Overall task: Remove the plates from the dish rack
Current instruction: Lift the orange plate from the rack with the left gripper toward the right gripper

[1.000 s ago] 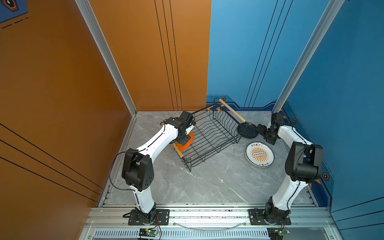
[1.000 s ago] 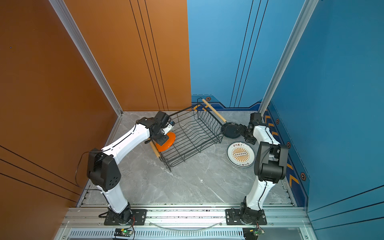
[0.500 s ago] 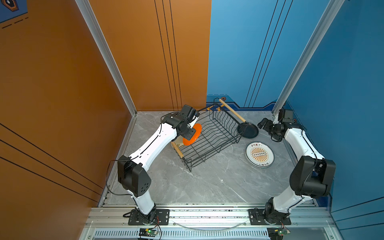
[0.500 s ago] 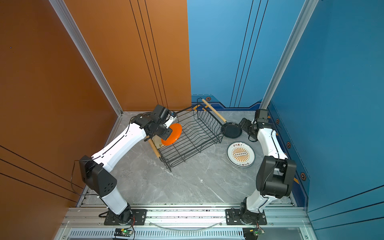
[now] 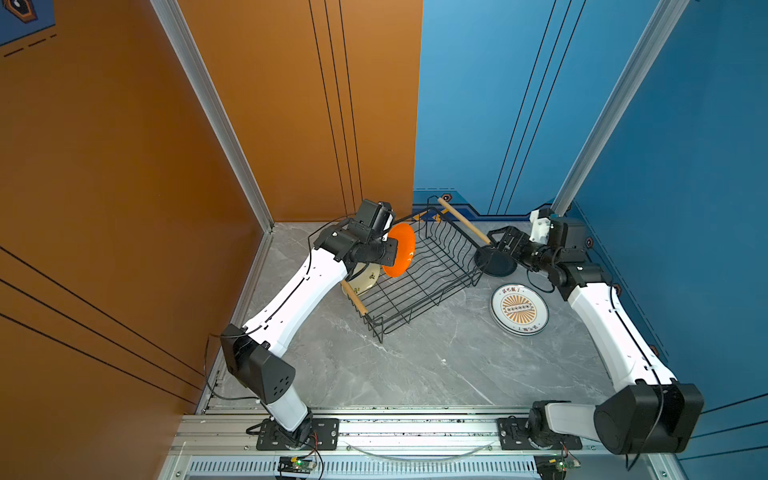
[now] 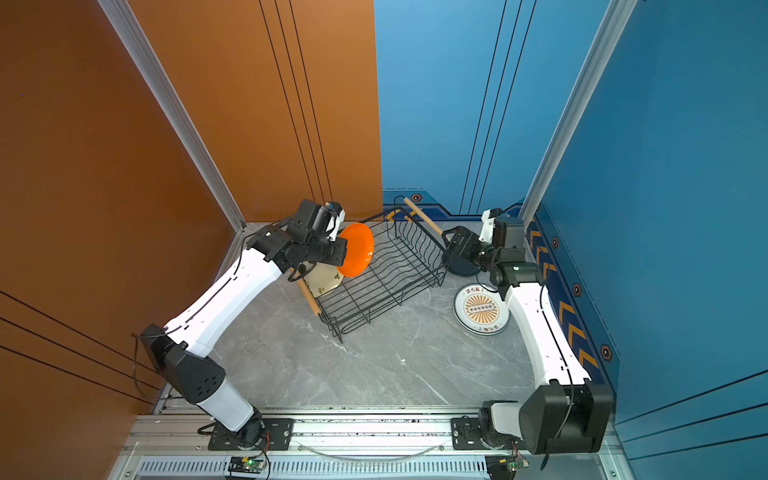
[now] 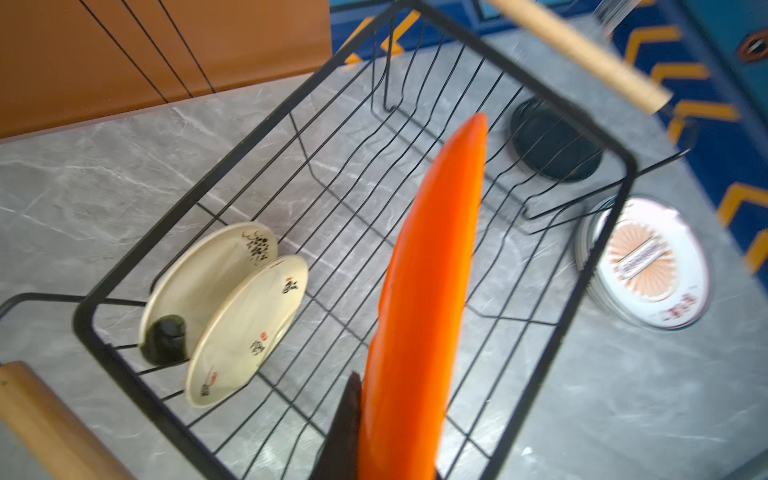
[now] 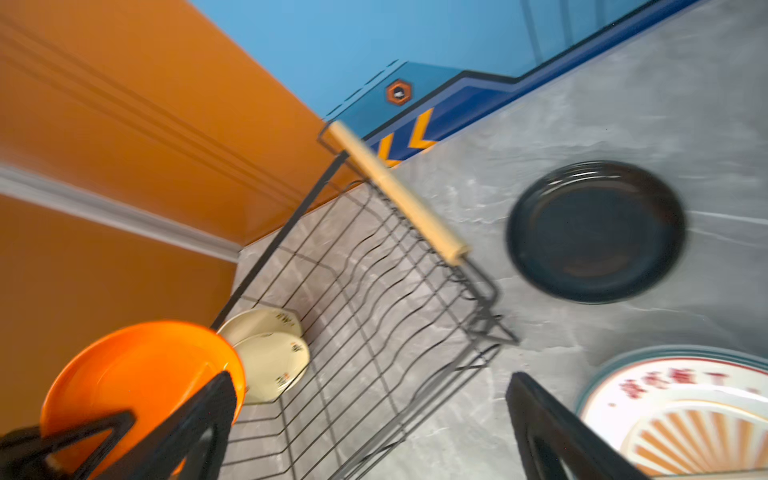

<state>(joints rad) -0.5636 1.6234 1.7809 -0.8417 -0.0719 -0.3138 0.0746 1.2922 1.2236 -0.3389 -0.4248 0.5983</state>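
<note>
My left gripper is holding the orange plate across the rack from the black plate (image 5: 496, 262), so my right gripper needs to grab its free rim (image 5: 412, 249) and stack the orange plate there.
My left gripper (image 5: 390, 254) (image 7: 395, 419) is shut on the rim of a plain orange plate (image 5: 402, 248) (image 6: 357, 248) (image 7: 434, 270), held on edge above the left end of the black wire dish rack (image 5: 428, 297) (image 6: 390, 291). Two cream plates (image 7: 208, 282) (image 7: 249, 332) with dark characters stand in that end of the rack; in a top view one cream plate (image 5: 365, 280) shows under my arm. My right gripper (image 5: 505, 243) (image 8: 365, 436) is open and holds nothing, hovering over a black plate (image 5: 495, 264) (image 8: 594, 230) that lies on the table beside the rack.
A stack of plates topped by an orange sunburst plate (image 5: 518, 309) (image 6: 481, 309) lies on the grey marble table (image 5: 415, 365) right of the rack. Wooden handles (image 5: 463, 226) (image 5: 353, 297) cap the rack's ends. Orange and blue walls close in behind and at both sides.
My left gripper has lifted the orange plate up from the rack's left end and carried it toward the rack's middle. My right gripper has risen off the black plate and stayed open.
</note>
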